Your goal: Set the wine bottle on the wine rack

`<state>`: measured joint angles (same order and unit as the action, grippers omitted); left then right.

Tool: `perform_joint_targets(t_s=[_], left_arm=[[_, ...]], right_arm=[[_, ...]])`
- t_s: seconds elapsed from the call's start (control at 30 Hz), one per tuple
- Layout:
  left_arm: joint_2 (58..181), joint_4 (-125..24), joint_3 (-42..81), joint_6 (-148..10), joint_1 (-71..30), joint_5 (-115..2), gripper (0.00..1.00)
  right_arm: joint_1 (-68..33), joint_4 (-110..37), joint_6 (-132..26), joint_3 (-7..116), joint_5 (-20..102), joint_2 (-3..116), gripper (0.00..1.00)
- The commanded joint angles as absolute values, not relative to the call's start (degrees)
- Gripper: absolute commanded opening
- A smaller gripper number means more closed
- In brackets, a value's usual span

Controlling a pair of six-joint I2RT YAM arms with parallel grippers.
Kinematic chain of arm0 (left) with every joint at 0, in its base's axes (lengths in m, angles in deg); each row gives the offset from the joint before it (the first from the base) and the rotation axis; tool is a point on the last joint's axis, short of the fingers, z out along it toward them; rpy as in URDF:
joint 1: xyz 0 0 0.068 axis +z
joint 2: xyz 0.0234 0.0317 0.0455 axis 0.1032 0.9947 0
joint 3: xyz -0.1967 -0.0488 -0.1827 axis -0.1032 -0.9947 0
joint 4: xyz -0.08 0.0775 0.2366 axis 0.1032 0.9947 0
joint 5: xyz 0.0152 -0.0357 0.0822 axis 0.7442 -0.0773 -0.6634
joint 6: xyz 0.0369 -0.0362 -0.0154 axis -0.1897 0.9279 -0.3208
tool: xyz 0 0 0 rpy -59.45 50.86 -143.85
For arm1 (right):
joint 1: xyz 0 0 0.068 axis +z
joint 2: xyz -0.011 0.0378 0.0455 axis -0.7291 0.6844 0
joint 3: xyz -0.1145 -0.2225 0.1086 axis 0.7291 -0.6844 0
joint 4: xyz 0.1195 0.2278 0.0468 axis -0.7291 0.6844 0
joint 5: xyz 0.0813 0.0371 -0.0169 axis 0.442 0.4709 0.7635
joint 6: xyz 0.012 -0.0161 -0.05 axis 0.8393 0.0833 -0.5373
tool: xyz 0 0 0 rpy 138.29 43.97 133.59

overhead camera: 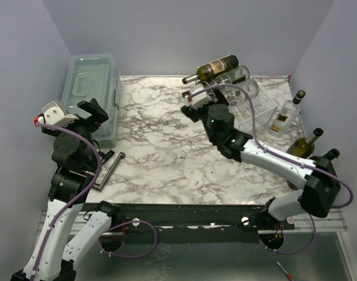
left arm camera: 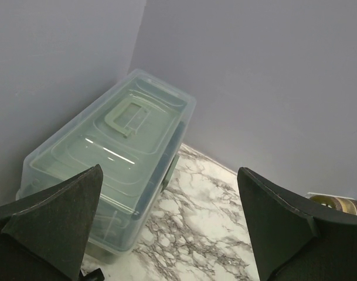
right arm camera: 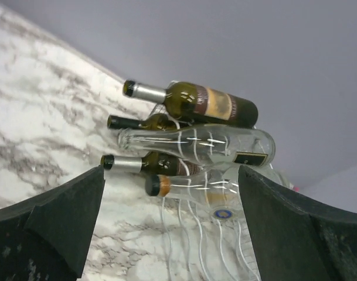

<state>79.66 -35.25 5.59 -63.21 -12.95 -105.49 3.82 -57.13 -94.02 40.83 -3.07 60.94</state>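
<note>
The upright clear bottle's neck [overhead camera: 295,100] is free next to the rack, so my open right gripper should keep going toward its black cap [overhead camera: 300,94] until the fingers are around the cap.
The white wire wine rack [overhead camera: 255,112] stands at the back right of the marble table and carries several wine bottles lying on their sides. In the right wrist view a dark green bottle [right arm camera: 196,100] lies on top, a clear one [right arm camera: 201,143] under it, then a foil-necked dark one [right arm camera: 144,163]. Lowest is a clear bottle with an orange neck band [right arm camera: 193,186], resting on the rack wires [right arm camera: 222,252]. My right gripper [right arm camera: 172,234] is open well above the bottles and holds nothing. It hangs at the rack's left end [overhead camera: 193,104]. My left gripper [left arm camera: 169,234] is open and raised by the bin.
A translucent lidded plastic bin [overhead camera: 90,88] stands at the back left, right under the left gripper [overhead camera: 93,112]. Three bottles stand upright along the right edge: a clear one [overhead camera: 284,117], a green one [overhead camera: 304,145] and a dark one [overhead camera: 330,156]. A black bar [overhead camera: 111,167] lies near the left front.
</note>
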Motion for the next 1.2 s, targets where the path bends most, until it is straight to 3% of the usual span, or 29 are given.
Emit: perform_joint_targets(t_s=[0.0,0.13,0.33,0.57,1.17], left_arm=[[81.7,-36.4,5.5,-64.4,-12.9,-100.6,0.99],[84.1,-36.5,5.7,-64.8,-12.9,-98.3,0.99],[85.6,-36.4,5.9,-65.0,-12.8,-97.2,0.99],[87.2,-36.2,6.1,-64.7,-12.8,-94.8,0.99],[87.0,-36.2,6.1,-64.4,-13.2,-93.4,0.99]], right_arm=[[-2.0,-41.2,-70.9,44.2,1.9,54.6,0.99],[-10.4,-33.2,-60.3,47.5,8.0,50.9,1.00],[-20.4,-29.3,-51.7,48.6,4.8,46.3,1.00],[-37.1,-25.0,-42.1,49.7,14.3,46.3,1.00],[-46.5,-23.8,-43.2,55.9,6.1,49.1,1.00]])
